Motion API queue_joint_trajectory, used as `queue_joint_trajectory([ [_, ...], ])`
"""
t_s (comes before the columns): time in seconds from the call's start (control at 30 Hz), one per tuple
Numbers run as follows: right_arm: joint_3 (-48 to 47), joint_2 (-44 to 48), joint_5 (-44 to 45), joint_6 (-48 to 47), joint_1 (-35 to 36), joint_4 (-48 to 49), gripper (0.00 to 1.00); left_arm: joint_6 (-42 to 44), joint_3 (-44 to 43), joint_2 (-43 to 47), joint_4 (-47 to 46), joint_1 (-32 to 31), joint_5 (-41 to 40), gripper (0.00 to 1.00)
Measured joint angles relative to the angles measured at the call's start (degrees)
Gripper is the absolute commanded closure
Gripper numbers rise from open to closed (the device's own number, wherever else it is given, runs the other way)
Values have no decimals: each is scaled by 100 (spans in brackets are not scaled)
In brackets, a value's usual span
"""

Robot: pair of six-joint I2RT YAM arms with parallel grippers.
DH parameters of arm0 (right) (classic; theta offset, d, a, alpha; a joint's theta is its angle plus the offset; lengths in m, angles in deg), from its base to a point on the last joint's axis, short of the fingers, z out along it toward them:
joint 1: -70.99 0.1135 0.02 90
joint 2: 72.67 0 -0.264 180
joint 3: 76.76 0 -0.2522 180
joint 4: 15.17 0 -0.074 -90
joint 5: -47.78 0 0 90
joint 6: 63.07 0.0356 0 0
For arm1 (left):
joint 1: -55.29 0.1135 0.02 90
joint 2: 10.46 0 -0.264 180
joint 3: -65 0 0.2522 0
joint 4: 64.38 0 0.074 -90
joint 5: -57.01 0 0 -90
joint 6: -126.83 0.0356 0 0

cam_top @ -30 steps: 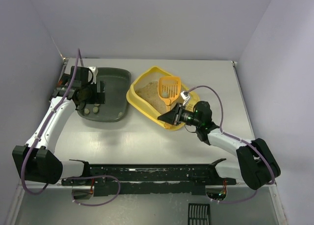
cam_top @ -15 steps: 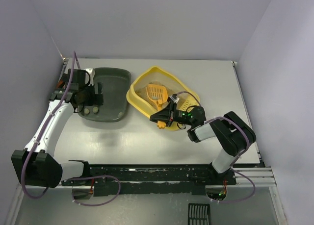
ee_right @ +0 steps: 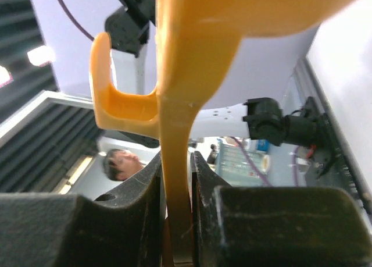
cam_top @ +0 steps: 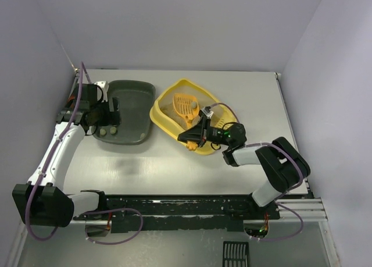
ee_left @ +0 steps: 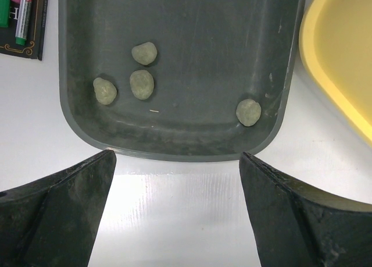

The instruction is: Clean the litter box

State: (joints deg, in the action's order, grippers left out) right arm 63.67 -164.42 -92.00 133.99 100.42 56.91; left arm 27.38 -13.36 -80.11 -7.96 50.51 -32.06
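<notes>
My left gripper should first move back toward the markers [ee_left: 24, 17], because it hangs over the grey tray [cam_top: 133, 110] where the orange scoop must tip its lump.
The yellow litter box [cam_top: 161, 106] with beige litter stands at the table's middle, and its edge shows at the right of the left wrist view [ee_left: 337, 63]. An orange slotted scoop [cam_top: 185, 105] hangs over the litter. My right gripper [cam_top: 196, 133] is shut on its handle near the box's front rim. In the right wrist view the handle [ee_right: 192, 57] runs up from between the clamped jaws of the right gripper [ee_right: 176, 162]. My left gripper [cam_top: 112, 119] is open over the near end of the dark grey tray [cam_top: 131, 113], its fingertips wide apart above bare table [ee_left: 177, 157].
The grey tray [ee_left: 192, 40] holds several greenish lumps [ee_left: 141, 84]. Markers on a dark card [ee_left: 20, 14] lie left of it. A black rail [cam_top: 174, 206] runs along the near edge, with a black slotted piece [cam_top: 236, 254] below it. Walls close in the back and both sides.
The right gripper has swung the scoop leftward over the litter, and the right arm has folded in closer. The left arm has drifted slightly, jaws still open.
</notes>
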Motion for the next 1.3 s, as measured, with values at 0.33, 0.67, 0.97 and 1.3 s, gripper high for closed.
queue_joint_trajectory([
  [0.33, -1589, 1150, -39, -3897, 11, -5228, 100, -184, -136, 109, 122, 195, 74, 1],
  [0.67, -3515, 295, 393, -5480, 428, -8218, 100, -505, -2680, -433, 984, 308, 323, 1],
  [0.97, -5836, -1438, 1034, -6470, 1150, -10268, 100, -774, -5066, -1056, 2057, 678, -28, 1],
  [1.3, -9322, -3923, 3045, -8000, 2315, -13416, 100, -767, -4776, -1209, 2730, 802, -444, 1],
])
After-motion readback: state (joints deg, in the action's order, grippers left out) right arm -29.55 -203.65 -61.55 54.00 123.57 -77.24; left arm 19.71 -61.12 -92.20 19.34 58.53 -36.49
